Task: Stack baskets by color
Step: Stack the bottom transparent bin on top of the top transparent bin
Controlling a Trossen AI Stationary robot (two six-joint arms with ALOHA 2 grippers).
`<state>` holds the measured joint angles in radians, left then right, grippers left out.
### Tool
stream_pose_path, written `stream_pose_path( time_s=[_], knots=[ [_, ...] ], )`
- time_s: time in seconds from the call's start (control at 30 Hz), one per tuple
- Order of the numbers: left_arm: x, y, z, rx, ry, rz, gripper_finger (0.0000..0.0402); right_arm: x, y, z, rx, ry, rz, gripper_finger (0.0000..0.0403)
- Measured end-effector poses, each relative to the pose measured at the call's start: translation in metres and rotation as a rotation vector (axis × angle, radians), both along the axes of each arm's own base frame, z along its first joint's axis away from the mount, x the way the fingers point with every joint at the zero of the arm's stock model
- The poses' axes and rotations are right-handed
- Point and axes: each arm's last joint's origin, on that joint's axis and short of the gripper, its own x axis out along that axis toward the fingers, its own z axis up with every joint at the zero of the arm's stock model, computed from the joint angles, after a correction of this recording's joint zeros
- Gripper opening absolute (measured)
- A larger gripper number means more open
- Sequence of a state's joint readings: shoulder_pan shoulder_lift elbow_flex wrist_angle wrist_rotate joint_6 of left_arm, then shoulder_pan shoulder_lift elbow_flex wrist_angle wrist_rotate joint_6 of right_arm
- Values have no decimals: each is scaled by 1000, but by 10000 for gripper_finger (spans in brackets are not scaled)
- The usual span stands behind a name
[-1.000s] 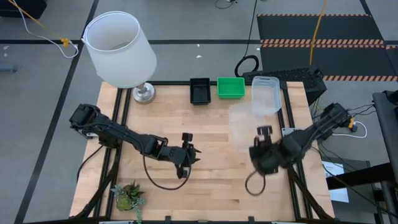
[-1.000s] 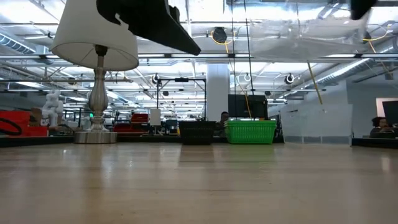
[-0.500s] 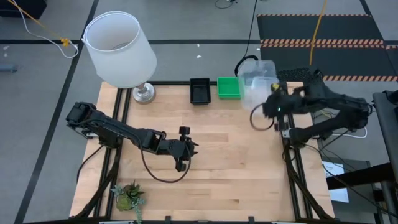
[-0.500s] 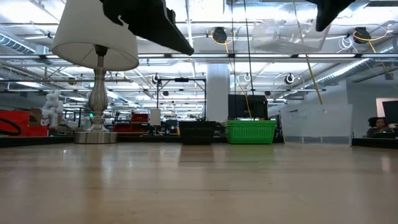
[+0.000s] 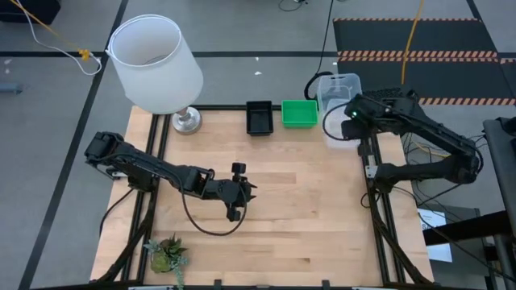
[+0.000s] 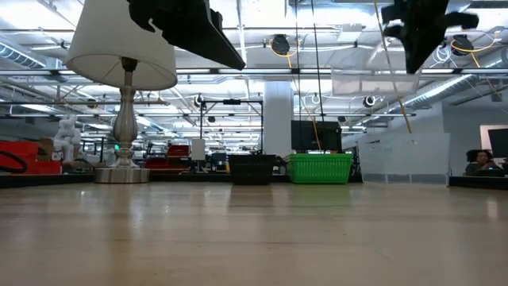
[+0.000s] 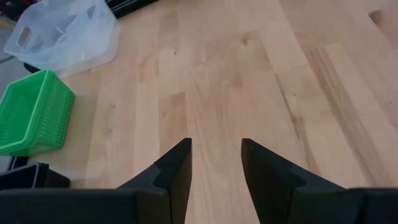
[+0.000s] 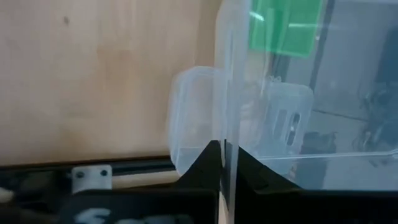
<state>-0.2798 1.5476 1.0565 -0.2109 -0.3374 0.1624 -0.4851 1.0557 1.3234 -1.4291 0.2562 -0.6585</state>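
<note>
I should keep lowering the held clear basket (image 6: 371, 73) with my right gripper, roughly level and bottom down above the standing clear basket (image 6: 403, 152), until it nests inside, then release.
A black basket (image 5: 259, 118) and a green basket (image 5: 299, 113) stand side by side at the table's far edge. A clear basket (image 6: 401, 161) rests on its bottom at the far right corner. A second clear basket (image 5: 339, 87) hangs high over that corner, with my right gripper (image 5: 352, 113) shut on it. My left gripper (image 5: 242, 192) hovers open above the middle of the table, nothing between its fingers (image 7: 177, 158). My right gripper pinches one thin side wall (image 8: 226, 106) of the clear basket, one finger inside and one outside. The fingers come from above, slanting down. The basket is lifted clear (image 6: 373, 81), roughly level, above the clear basket on the table (image 8: 194, 115).
A big white lamp (image 5: 155, 64) stands at the far left corner. A small potted plant (image 5: 167, 254) sits at the near left edge. The wooden tabletop (image 5: 306, 217) lies bare between the arms and the near edge.
My right gripper has swung from over the table's right middle toward the far right corner, turning about as it went. It stays shut on the clear basket, which travelled with it, clear of the table. My left gripper has stayed nearly still.
</note>
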Motion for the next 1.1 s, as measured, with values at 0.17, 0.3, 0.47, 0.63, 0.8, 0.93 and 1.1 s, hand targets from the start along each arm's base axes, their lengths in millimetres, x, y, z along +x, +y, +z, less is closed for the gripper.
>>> stream_pose_path(
  time_s=[0.17, 0.3, 0.47, 0.63, 0.8, 0.93, 1.1],
  knots=[
    [0, 0, 0, -2, 2, 2, 141, -1, -18, -28, 39, 19, -7, 0],
    [0, 0, 0, -2, 2, 2, 141, -5, -31, -46, 57, 24, -53, 0],
    [0, 0, 0, -2, 2, 2, 141, -14, -40, -61, 86, 39, -113, 0],
    [0, 0, -1, -1, 3, 2, 141, -22, -45, -68, 116, 47, -161, 0],
    [0, 0, -1, -2, 3, 3, 141, -30, -48, -74, 121, 45, -167, 0],
    [0, 0, -1, -3, 3, 3, 141, -33, -50, -77, 127, 50, -185, 0],
    [0, 0, -1, -3, 3, 4, 141, -35, -50, -84, 143, 72, -175, 0]
  ],
)
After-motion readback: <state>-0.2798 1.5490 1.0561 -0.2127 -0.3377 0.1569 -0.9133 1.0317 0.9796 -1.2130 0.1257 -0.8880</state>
